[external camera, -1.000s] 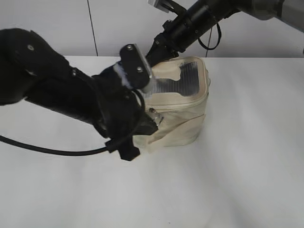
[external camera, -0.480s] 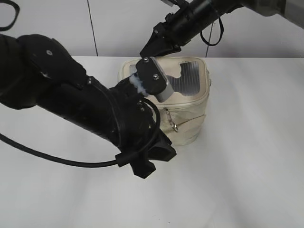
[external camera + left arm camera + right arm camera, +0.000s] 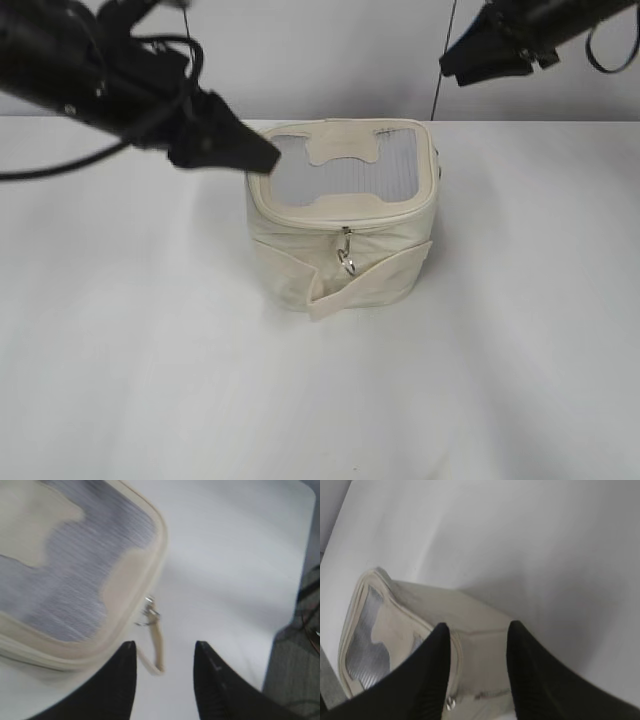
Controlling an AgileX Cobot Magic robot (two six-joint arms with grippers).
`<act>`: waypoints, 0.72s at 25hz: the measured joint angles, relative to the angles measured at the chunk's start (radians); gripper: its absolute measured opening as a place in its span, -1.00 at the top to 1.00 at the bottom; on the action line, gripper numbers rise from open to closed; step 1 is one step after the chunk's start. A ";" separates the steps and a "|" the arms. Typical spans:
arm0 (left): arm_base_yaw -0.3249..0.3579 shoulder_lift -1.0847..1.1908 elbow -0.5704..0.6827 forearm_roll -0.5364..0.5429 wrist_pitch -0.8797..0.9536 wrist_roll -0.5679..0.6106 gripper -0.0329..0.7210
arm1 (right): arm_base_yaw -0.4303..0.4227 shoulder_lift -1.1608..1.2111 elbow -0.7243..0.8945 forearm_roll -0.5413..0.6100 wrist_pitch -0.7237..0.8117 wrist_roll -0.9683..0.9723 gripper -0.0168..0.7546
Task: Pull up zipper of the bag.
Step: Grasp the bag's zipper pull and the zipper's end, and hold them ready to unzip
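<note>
My gripper will pull the zipper, and as the silver pull (image 3: 346,252) hangs alone in front, another pull at the bag's side rim (image 3: 437,163) should slide round to meet it.
The cream-beige bag (image 3: 340,215) stands mid-table with its grey mesh window (image 3: 340,170) facing up. The zipper (image 3: 340,222) runs along the top panel's rim, and a silver pull with a ring (image 3: 346,260) hangs at the middle of the front. My left gripper (image 3: 262,158) is open and empty, raised at the bag's upper left. In the left wrist view the bag (image 3: 75,565) and a pull (image 3: 149,614) lie just beyond the open jaws (image 3: 164,650). My right gripper (image 3: 455,68) is open and empty, high at the upper right. The right wrist view shows the bag (image 3: 445,620) far below the jaws (image 3: 478,632).
The white table (image 3: 320,400) spreads all round the bag. A pale wall (image 3: 300,50) stands behind it. The table's edge and a dark floor with cables (image 3: 300,645) show at the right of the left wrist view.
My left arm has pulled back up and to the left, off the bag's front. My right gripper has lifted away to the upper right. The pull now hangs at the middle of the front.
</note>
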 joint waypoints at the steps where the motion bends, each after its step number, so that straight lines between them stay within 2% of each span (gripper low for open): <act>1: 0.036 0.017 -0.055 -0.007 0.016 0.000 0.13 | -0.024 -0.033 0.076 0.025 0.000 -0.038 0.16; 3: 0.074 0.082 -0.177 -0.016 0.038 0.000 0.13 | -0.072 -0.114 0.292 0.068 -0.046 -0.127 0.19; 5: 0.083 0.173 -0.336 -0.025 0.080 0.000 0.12 | -0.110 -0.228 0.512 0.144 -0.148 -0.264 0.20; 7: 0.078 0.301 -0.493 -0.038 0.132 -0.002 0.10 | -0.134 -0.331 0.746 0.255 -0.287 -0.427 0.20; 10: 0.068 0.503 -0.745 -0.041 0.198 -0.024 0.01 | -0.133 -0.422 0.997 0.487 -0.417 -0.737 0.21; 13: 0.058 0.652 -0.939 -0.028 0.272 -0.064 -0.09 | -0.112 -0.426 1.132 0.734 -0.424 -1.035 0.18; 16: 0.039 0.764 -1.095 0.012 0.306 -0.117 -0.13 | -0.104 -0.402 1.174 0.829 -0.374 -1.188 0.00; 18: 0.023 0.802 -1.144 0.026 0.311 -0.133 -0.14 | -0.104 -0.385 1.179 0.849 -0.361 -1.246 -0.11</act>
